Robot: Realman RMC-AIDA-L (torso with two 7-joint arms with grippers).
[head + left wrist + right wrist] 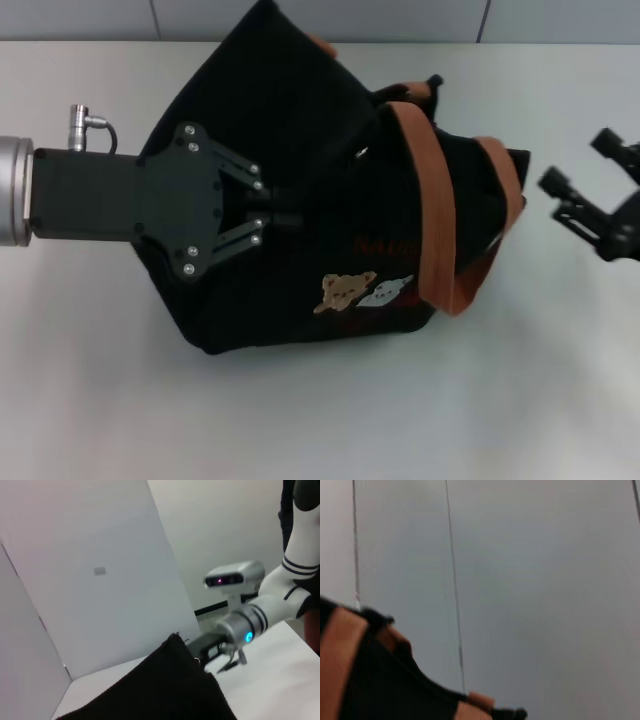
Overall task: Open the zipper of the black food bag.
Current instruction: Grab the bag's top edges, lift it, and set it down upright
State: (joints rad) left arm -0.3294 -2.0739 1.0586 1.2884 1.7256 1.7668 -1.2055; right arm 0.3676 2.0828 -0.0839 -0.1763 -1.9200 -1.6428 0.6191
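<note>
Next, my right gripper pushes the bag's slumped end (470, 190) aside before it takes the zipper pull, because the orange-brown straps (429, 190) stand between the zipper pull and my right gripper.
The black food bag (300, 260) lies slumped on the white table, its orange-brown straps (435, 210) draped over its right end and bear patches (345, 290) facing front. A small silver glint (361, 154) on the top seam looks like the zipper pull; the track itself is lost in the black fabric. My left gripper (287, 213) reaches in from the left, its fingers pinched together on the bag's fabric. Just off the bag's right end, my right gripper (580, 162) is open and touches nothing. The right wrist view shows the bag (385, 690) and a strap (337, 665).
The white table (320, 420) stretches out in front of the bag. A pale wall runs along the back. In the left wrist view, bag fabric (160, 692) fills the bottom, with my right arm (250, 625) and its wrist camera (234, 576) beyond it.
</note>
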